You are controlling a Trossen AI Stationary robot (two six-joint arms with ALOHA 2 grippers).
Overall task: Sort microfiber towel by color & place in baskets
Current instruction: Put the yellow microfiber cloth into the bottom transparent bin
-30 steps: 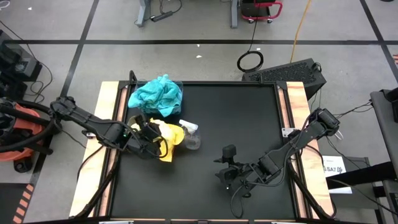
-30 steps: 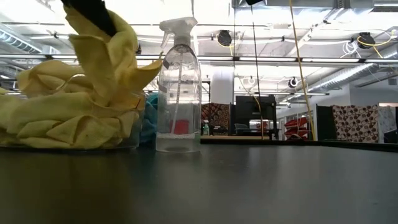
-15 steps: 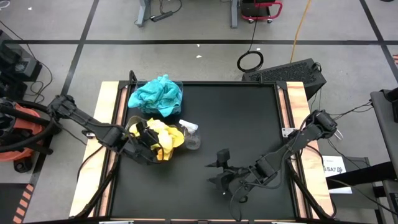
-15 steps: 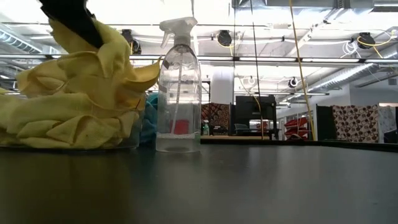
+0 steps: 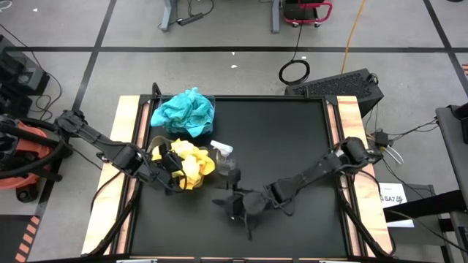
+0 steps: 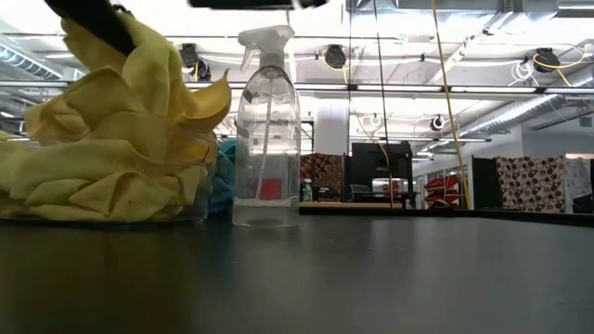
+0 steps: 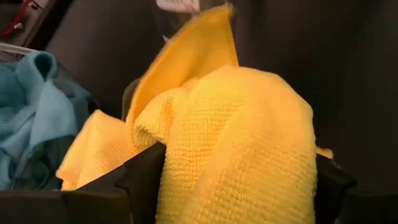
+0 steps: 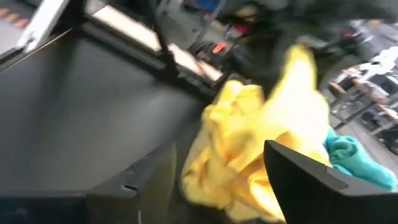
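The robot's left gripper is holding the yellow towel bunched high point(image 6: 139, 83) above its basket, so the robot's right gripper should pinch the towel's side point(image 6: 165, 65) before the left gripper pushes the towel down.
Yellow towels point(image 5: 194, 162) are heaped in a clear basket point(image 6: 190, 211) at the table's left. My left gripper point(image 5: 171, 162) hovers over that heap, shut on the top yellow towel point(image 7: 242, 130). Teal towels point(image 5: 186, 111) fill the second basket point(image 5: 213, 99) at the far left corner. My right gripper point(image 5: 228, 206) is open over the bare table, near and to the right of the yellow heap. It faces the heap point(image 8: 249, 143) and touches nothing. My left gripper pinches a bunched fold of the top yellow towel point(image 7: 186, 180) between its two fingers. It comes from above, slanting in from the table's left. The towel hangs below the fingers, slack, and its lower part point(image 6: 139, 121) rests on the yellow heap in the basket.
A clear spray bottle point(image 5: 225, 156) stands upright just right of the yellow basket, between it and my right gripper; it also shows in the low view point(image 6: 267, 130). The black tabletop point(image 5: 292, 139) spreads to the right. Wooden rails point(image 5: 349, 117) run along both side edges.
My right arm has swung toward the table's left, bringing its gripper from the right half to just near the spray bottle and yellow basket. My left gripper has lowered slightly and drawn toward the left edge, so the held yellow towel has sunk onto the heap.
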